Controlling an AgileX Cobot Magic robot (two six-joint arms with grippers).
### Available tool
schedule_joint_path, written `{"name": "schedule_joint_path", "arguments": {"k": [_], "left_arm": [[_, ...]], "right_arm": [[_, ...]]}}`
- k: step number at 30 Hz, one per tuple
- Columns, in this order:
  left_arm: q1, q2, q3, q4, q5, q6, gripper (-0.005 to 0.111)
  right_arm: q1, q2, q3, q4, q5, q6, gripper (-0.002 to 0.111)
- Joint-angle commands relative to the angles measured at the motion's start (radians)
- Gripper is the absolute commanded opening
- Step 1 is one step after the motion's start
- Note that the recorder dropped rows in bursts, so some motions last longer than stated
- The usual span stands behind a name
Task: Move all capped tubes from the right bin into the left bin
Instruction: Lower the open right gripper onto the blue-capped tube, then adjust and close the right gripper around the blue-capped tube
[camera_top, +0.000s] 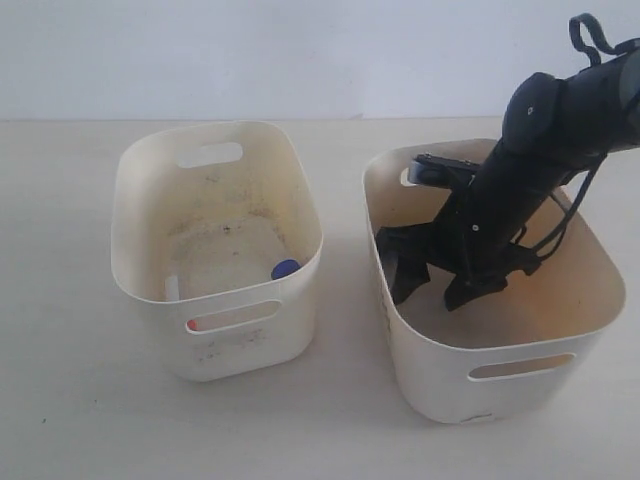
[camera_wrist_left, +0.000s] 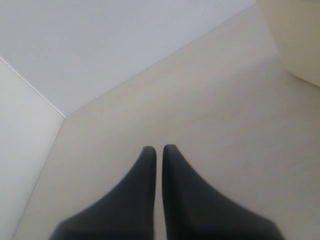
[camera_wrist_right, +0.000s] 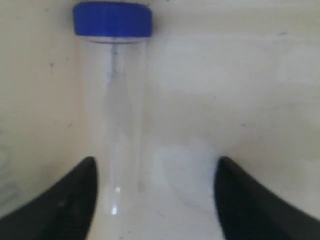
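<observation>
The clear tube is next to one finger of the robot's right gripper, so the robot should center the open fingers over the tube's body (camera_wrist_right: 117, 110) before it closes them and lifts the tube.
My right gripper (camera_top: 430, 298) reaches down inside the right bin (camera_top: 440, 380), open. In the right wrist view a clear tube with a blue cap (camera_wrist_right: 114, 115) lies on the yellowish bin floor, between the right gripper's (camera_wrist_right: 156, 161) spread fingers and close beside one of them. That tube is hidden in the exterior view. The left bin (camera_top: 215, 128), speckled with grime, holds a blue cap (camera_top: 285, 268), and an orange-red cap (camera_top: 205, 324) shows through its front handle slot. My left gripper (camera_wrist_left: 159, 148) is shut on nothing above bare table, outside the exterior view.
The two bins stand side by side on a pale table (camera_top: 60, 400) with a narrow gap between them. A cream bin wall (camera_wrist_left: 300, 40) shows at the corner of the left wrist view. A white wall rises behind the table.
</observation>
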Motion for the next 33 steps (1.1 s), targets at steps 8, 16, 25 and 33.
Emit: {"name": "schedule_joint_path", "arguments": {"k": [8, 16, 25, 33], "left_arm": [[-0.001, 0.004, -0.004, -0.003, -0.005, -0.001, 0.004], [-0.001, 0.004, -0.004, -0.003, -0.005, -0.001, 0.004], [-0.001, 0.004, -0.004, -0.003, -0.005, -0.001, 0.004], [-0.001, 0.004, -0.004, -0.003, -0.005, -0.001, 0.004]], "right_arm": [[0.002, 0.011, 0.006, -0.031, -0.044, 0.015, 0.008], [0.002, 0.002, 0.004, -0.020, -0.049, 0.037, 0.000], [0.002, -0.076, 0.004, -0.020, -0.045, 0.017, 0.023], [0.002, -0.069, 0.004, -0.020, -0.029, 0.015, 0.091]]}}
